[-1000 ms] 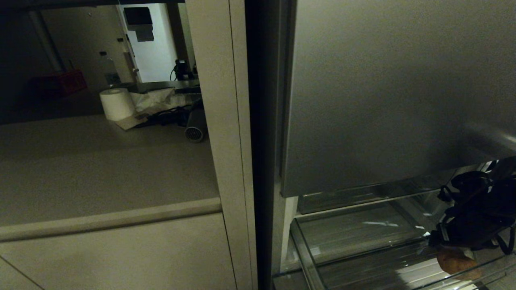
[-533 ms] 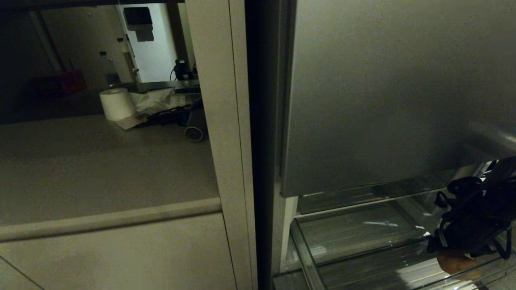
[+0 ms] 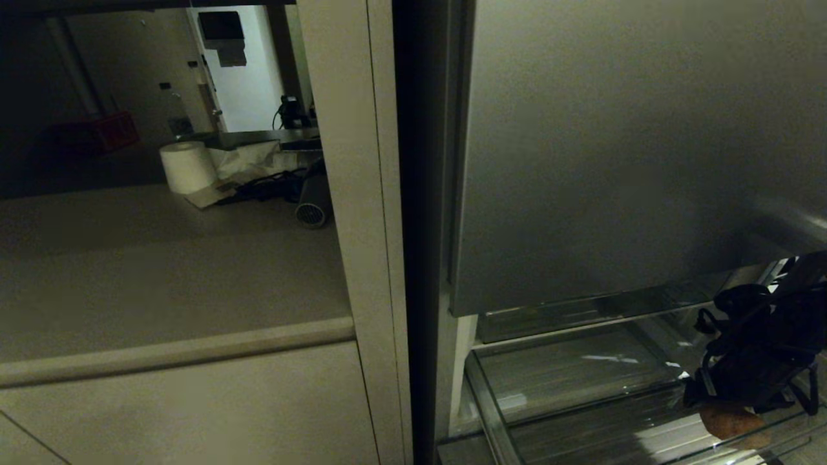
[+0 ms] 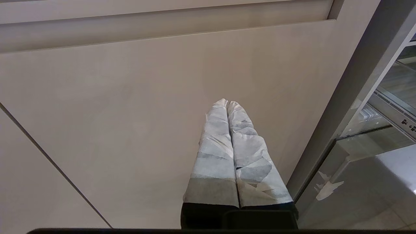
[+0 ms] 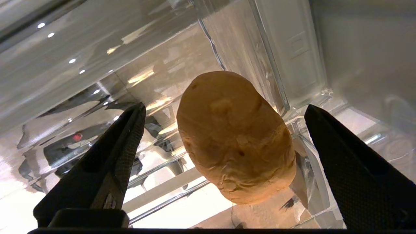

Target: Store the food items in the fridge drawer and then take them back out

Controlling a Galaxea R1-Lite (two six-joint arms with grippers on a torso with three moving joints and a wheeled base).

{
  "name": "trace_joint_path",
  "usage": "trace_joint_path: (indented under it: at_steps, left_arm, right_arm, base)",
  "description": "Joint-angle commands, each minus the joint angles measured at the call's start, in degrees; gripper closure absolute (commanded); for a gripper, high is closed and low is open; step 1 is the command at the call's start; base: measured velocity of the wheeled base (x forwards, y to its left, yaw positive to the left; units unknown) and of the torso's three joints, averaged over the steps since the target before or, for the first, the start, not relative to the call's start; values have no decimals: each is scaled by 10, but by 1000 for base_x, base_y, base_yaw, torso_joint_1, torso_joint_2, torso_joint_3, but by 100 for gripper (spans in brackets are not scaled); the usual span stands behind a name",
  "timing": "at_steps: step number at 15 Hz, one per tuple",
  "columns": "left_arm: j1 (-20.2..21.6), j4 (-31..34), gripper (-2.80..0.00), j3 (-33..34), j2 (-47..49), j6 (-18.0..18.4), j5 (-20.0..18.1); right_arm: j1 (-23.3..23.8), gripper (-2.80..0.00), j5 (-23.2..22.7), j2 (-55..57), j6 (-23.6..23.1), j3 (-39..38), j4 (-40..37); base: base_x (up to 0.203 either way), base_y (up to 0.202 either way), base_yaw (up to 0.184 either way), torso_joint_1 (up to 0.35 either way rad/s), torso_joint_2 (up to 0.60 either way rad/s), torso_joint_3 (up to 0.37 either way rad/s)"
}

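I expect the fridge drawer (image 3: 605, 422) will be empty once I lift the food item out, because only see-through plastic (image 5: 163, 84) shows around the food item.
The food item (image 5: 234, 136), a rounded orange-brown lump, lies on the floor of the clear fridge drawer (image 5: 269, 65) near a corner. My right gripper (image 5: 225, 109) hangs over it, open, with a gap between each black finger and the lump. In the head view the same food item (image 3: 733, 423) shows at the lower right under my right gripper (image 3: 749, 395), inside the pulled-out fridge drawer (image 3: 581, 439). My left gripper (image 4: 227, 102), its fingers wrapped in white tape, is shut on nothing and parked before a beige cabinet front.
A grey steel fridge door panel (image 3: 614, 161) hangs above the drawer. A shallower clear tray (image 3: 568, 368) lies behind it. To the left stands a beige counter (image 3: 161, 271) with a paper roll (image 3: 187, 166) and clutter at its back.
My right gripper has sunk very slightly over the food item, which has stayed where it was. The left arm has not moved.
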State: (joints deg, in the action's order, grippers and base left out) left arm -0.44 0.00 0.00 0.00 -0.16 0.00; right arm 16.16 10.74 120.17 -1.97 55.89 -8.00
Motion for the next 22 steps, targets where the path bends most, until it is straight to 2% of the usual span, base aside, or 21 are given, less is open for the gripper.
trace_joint_path:
  at_steps: [1, 13, 14, 15, 22]
  left_arm:
    - [0, 0, 0, 0, 0, 0, 0]
    - [0, 0, 0, 0, 0, 0, 0]
    - [0, 0, 0, 0, 0, 0, 0]
    - [0, 0, 0, 0, 0, 0, 0]
    - [0, 0, 0, 0, 0, 0, 0]
  right_arm:
    - [0, -280, 1, 5, 0, 0, -1]
    - [-1, -280, 0, 15, 0, 0, 0]
    - [-1, -17, 0, 14, 0, 0, 0]
    - [-1, 0, 0, 13, 0, 0, 0]
    - [-1, 0, 1, -2, 0, -9, 0]
  base:
    - [0, 0, 0, 0, 0, 0]
    - [0, 0, 0, 0, 0, 0]
    - [0, 0, 0, 0, 0, 0]
    - [0, 0, 0, 0, 0, 0]
    - [0, 0, 0, 0, 0, 0]
